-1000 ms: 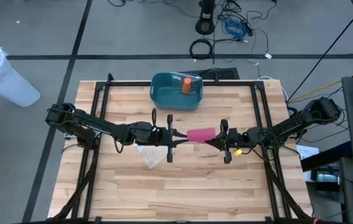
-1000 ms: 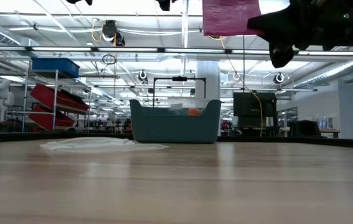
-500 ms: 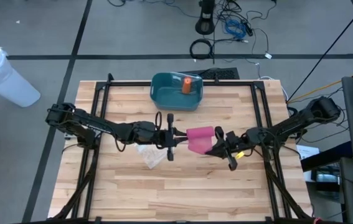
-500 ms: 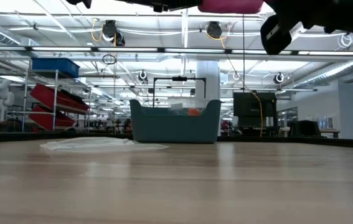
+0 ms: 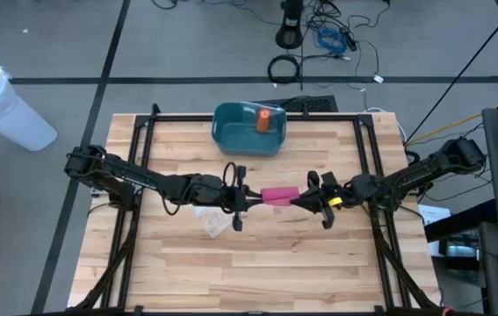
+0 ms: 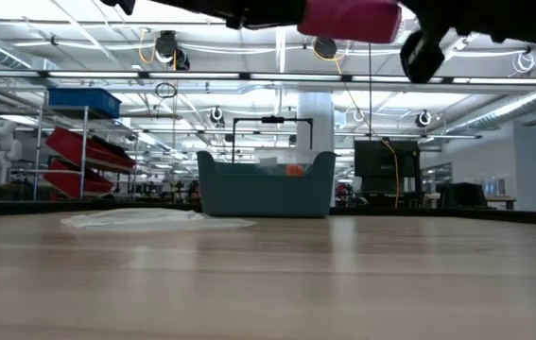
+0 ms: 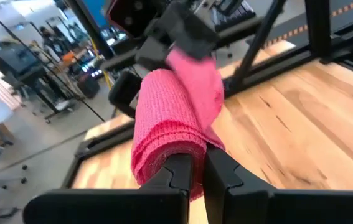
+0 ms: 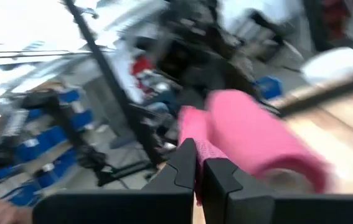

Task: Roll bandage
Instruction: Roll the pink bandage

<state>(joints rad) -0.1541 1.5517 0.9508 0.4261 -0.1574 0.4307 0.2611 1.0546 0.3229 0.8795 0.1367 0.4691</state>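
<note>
Next, I open my right gripper, back it off and line it up with the roll's loose end (image 7: 157, 79) before rolling on, because it is pinching the loose flap (image 7: 205, 93) beside the roll.
A pink bandage (image 5: 277, 195), partly rolled, is held in the air above the table's middle between my two grippers. It shows at the top of the low view (image 6: 350, 19), well clear of the wood. My left gripper (image 5: 247, 197) is shut on its left end and my right gripper (image 5: 306, 200) is shut on its right end. In the left wrist view the roll (image 7: 164, 130) runs away from my fingers toward the other gripper (image 7: 182, 31). In the right wrist view the roll (image 8: 257, 143) is blurred. My left gripper pinches the roll's left end (image 7: 185, 152) between its two fingers, coming level from the table's left, along the roll. The roll is lifted clear and lies about level. My right gripper pinches the bandage's right end (image 8: 195, 134) between its two fingers, coming level from the table's right. The end is lifted clear; the gripper has a loose flap, not the roll.
A teal bin (image 5: 249, 127) with an orange object (image 5: 264, 119) inside stands at the table's far middle. A crumpled clear plastic wrapper (image 5: 213, 219) lies on the wood below my left gripper. A black frame (image 5: 143, 132) runs round the table's edges.
My right gripper has turned about its wrist while shut on the bandage. A loose pink flap that hung down has been lifted by my right gripper, and is still off the roll. Both grippers have kept their hold in the air.
</note>
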